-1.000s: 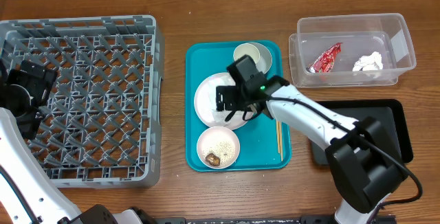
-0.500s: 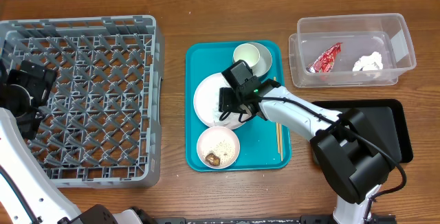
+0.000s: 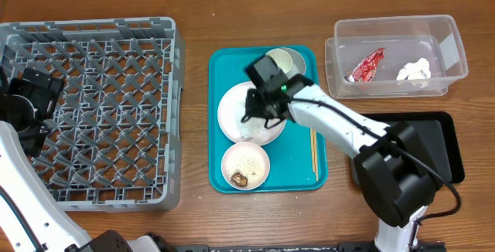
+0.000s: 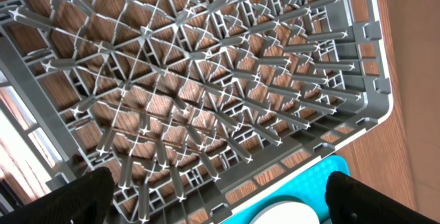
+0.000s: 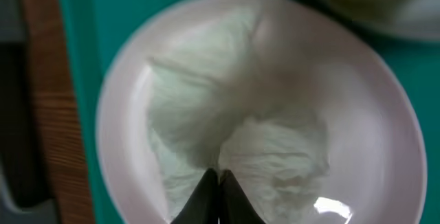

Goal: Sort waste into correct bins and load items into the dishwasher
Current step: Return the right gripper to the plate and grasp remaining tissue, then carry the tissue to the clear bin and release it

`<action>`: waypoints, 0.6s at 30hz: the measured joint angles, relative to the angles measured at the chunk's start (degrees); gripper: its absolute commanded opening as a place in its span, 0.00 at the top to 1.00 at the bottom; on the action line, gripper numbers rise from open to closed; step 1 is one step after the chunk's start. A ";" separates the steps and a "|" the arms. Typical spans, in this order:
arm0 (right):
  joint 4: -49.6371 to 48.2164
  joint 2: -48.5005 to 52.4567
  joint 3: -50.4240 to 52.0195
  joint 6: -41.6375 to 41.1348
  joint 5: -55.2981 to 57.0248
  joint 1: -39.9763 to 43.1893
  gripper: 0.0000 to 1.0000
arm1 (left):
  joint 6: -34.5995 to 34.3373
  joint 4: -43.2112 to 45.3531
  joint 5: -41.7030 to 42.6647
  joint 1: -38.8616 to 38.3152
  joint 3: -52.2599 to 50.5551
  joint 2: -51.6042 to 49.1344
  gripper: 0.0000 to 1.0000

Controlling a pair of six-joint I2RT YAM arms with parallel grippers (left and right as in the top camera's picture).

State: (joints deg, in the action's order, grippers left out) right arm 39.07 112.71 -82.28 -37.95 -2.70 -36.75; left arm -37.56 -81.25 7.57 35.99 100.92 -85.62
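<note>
My right gripper should keep carrying the crumpled napkin [image 5: 203,124] until it hangs over the open clear tub [image 3: 394,57], because the fingers are pinching only the napkin, inside the plate's rim.
On the teal tray, a round pinkish-white plate [image 3: 230,120] [image 5: 385,114] carries a crumpled white paper napkin [image 5: 275,148]. My right gripper [image 3: 254,115] [image 5: 218,177] is down over that plate, shut with its black fingertips pinching the napkin's near edge. A white cup [image 3: 291,60] stands behind the plate. In front of it, a small bowl [image 3: 246,165] holds rice grains and a brown scrap [image 3: 240,178]. My left gripper [image 4: 220,207] hangs open over the grey dish rack [image 3: 93,113] [image 4: 206,80], holding nothing.
The clear tub [image 3: 441,32] at back right holds a red wrapper [image 3: 366,65] and another white napkin [image 3: 414,69]. A black tray [image 3: 441,128] lies in front of it. Wooden chopsticks [image 3: 313,151] rest on the teal tray [image 3: 298,171].
The right gripper has gone from open to shut on the napkin on the plate and has shifted slightly toward the back. The left arm has not moved.
</note>
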 measured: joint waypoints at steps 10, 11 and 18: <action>11.10 -8.31 -16.63 -0.90 0.15 15.02 0.96 | 0.00 0.00 0.00 0.00 0.00 0.00 0.00; 11.56 -9.25 -17.51 -1.03 0.15 17.73 0.96 | 0.00 0.00 -0.02 0.00 0.00 0.00 0.00; 14.10 -12.24 -18.14 -2.27 0.02 35.63 0.96 | 0.00 0.02 0.00 0.00 0.00 0.00 0.00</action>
State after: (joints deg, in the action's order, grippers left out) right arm 53.17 100.47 -100.42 -40.23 -2.68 -1.13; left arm -37.56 -81.23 7.57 35.99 100.92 -85.62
